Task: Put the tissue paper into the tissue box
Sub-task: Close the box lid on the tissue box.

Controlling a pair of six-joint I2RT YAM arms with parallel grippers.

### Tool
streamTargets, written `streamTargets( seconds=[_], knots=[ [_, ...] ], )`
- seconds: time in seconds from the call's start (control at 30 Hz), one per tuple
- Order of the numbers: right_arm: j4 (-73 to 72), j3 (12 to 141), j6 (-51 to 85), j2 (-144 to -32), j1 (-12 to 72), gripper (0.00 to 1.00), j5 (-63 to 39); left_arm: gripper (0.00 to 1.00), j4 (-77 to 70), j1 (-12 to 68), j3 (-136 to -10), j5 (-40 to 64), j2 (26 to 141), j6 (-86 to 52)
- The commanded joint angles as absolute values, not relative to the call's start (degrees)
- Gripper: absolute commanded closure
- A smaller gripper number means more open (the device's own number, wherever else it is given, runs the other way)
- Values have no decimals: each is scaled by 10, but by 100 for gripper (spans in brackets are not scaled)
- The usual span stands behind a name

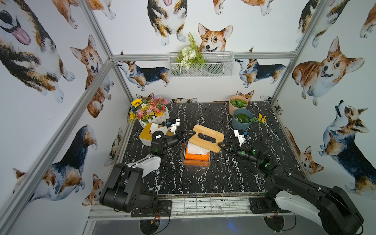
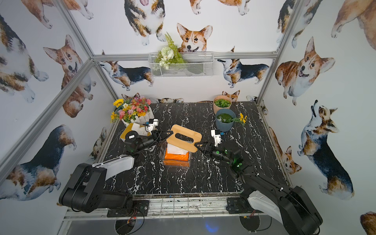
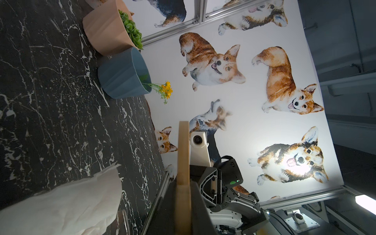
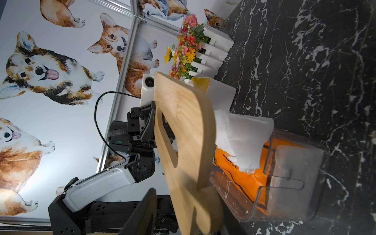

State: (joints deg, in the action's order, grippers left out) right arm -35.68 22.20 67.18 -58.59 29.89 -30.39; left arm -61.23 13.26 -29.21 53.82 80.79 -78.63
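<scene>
I should have my left gripper let go of its end of the lid (image 1: 197,132) before my right gripper levels the lid and lowers it, because the lid slants (image 1: 207,131) above the clear tissue box.
A clear tissue box (image 1: 196,163) (image 2: 176,163) (image 4: 295,177) stands mid-table. The tissue paper (image 1: 196,150) (image 2: 176,150) (image 4: 244,138) sits inside it as an orange pack with a white sheet sticking up; the left wrist view shows that sheet (image 3: 71,203). Tilted above the box hangs its slotted wooden lid (image 1: 203,130) (image 2: 181,130) (image 3: 183,162) (image 4: 187,122). My left gripper (image 1: 190,134) (image 2: 168,134) (image 3: 183,203) is shut on the lid's left end. My right gripper (image 1: 221,144) (image 2: 198,145) (image 4: 179,205) straddles the lid's right end, with a gap between one finger (image 4: 146,203) and the wood.
A white tissue box with a yellow top (image 1: 146,134) stands behind the left arm, next to a flower planter (image 1: 150,112). A blue pot (image 1: 242,121) and a pink pot (image 1: 237,104) stand at the back right. A wire basket (image 1: 201,65) hangs on the back wall.
</scene>
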Motion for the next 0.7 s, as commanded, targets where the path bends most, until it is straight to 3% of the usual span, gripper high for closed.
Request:
streamTargets(
  seconds=[0.0,0.27,0.37,0.47,0.6,0.67],
  knots=[
    [-446,232,679,-598,300,67,-324,100,-643,134,-286,554,813,-791],
    [-432,267,653,-631,300,89,-326,99,-669,134,-286,561,832,-802],
    [-419,282,649,-654,298,99,-327,88,-595,133,-302,557,816,-748],
    [-414,293,652,-675,296,100,-332,73,-373,131,-343,521,761,-591],
    [-427,301,662,-701,293,100,-341,25,-100,129,-410,412,679,-387],
    [-428,311,662,-719,290,100,-350,12,-46,123,-430,380,656,-345]
  ],
)
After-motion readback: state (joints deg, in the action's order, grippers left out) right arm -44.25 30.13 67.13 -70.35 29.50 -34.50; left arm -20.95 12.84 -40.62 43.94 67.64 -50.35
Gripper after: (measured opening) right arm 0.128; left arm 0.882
